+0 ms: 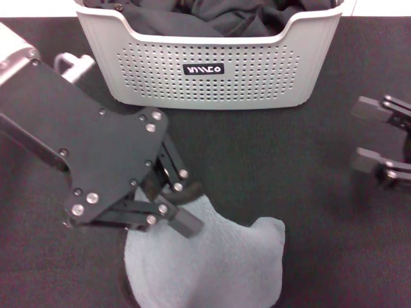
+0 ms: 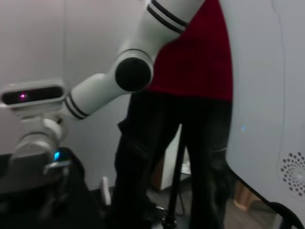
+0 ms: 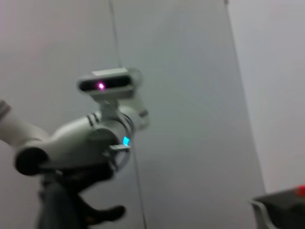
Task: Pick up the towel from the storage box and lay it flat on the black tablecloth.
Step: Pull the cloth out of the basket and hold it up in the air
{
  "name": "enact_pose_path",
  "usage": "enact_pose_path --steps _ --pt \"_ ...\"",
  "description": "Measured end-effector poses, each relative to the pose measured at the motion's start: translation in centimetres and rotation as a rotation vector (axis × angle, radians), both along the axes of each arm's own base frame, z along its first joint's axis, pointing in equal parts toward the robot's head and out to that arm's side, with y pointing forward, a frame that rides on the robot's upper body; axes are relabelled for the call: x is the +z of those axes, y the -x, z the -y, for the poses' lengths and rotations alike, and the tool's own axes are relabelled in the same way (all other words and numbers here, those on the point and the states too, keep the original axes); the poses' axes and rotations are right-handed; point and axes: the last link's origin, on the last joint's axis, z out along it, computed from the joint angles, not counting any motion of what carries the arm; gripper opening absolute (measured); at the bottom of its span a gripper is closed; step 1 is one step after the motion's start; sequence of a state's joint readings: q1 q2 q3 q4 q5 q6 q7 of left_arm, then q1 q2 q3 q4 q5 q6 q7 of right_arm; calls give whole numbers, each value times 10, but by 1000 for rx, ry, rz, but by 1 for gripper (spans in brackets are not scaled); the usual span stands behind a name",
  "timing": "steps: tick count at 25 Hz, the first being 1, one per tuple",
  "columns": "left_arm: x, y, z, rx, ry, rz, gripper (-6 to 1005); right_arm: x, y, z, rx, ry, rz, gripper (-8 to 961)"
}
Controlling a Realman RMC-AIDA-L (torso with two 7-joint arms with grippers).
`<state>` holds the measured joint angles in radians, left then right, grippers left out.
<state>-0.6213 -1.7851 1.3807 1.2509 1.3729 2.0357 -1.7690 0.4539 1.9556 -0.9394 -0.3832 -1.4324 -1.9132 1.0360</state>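
I should use my left gripper to raise the towel toward the storage box (image 1: pixel 276 64) before my right gripper takes the towel's hanging edge, because the towel sits bunched (image 1: pixel 215 260) below my left gripper.
A pale blue-grey towel (image 1: pixel 215 263) hangs over the black tablecloth (image 1: pixel 282 173) at the near centre, one edge bunched up toward my left gripper (image 1: pixel 187 206). That gripper holds the towel up high by its far-left part, its two fingers close together with towel fabric pinched between them. The light grey storage box (image 1: pixel 205 70) stands at the far centre with dark folded fabric (image 1: pixel 212 19) inside. My right gripper (image 1: pixel 371 136) hovers at the right edge, open and empty. Part of the towel is hidden under the left arm.
The left wrist view shows my right arm (image 2: pixel 95 90), a person in a red top (image 2: pixel 190 57) behind the table, and a piece of my own body (image 2: pixel 291 174). The right wrist view shows my left arm (image 3: pixel 81 138) and a box corner (image 3: pixel 279 210).
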Motion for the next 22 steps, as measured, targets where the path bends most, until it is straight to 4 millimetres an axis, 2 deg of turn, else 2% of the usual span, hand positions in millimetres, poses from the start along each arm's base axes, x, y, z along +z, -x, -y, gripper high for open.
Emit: enact_pose_path --steps 6,13,17,22 --pt "-7 -19 -1 -50 27 38 43 -23 5 -18 -41 1 92 827" --pt "-8 -40 -8 -12 -22 174 45 -32 14 -34 -47 -23 133 827" --pt "0 -41 -22 114 -119 309 46 -31 9 -28 -24 -67 137 827" --pt "11 -30 -31 274 -205 506 47 -30 -4 -9 19 -194 149 824"
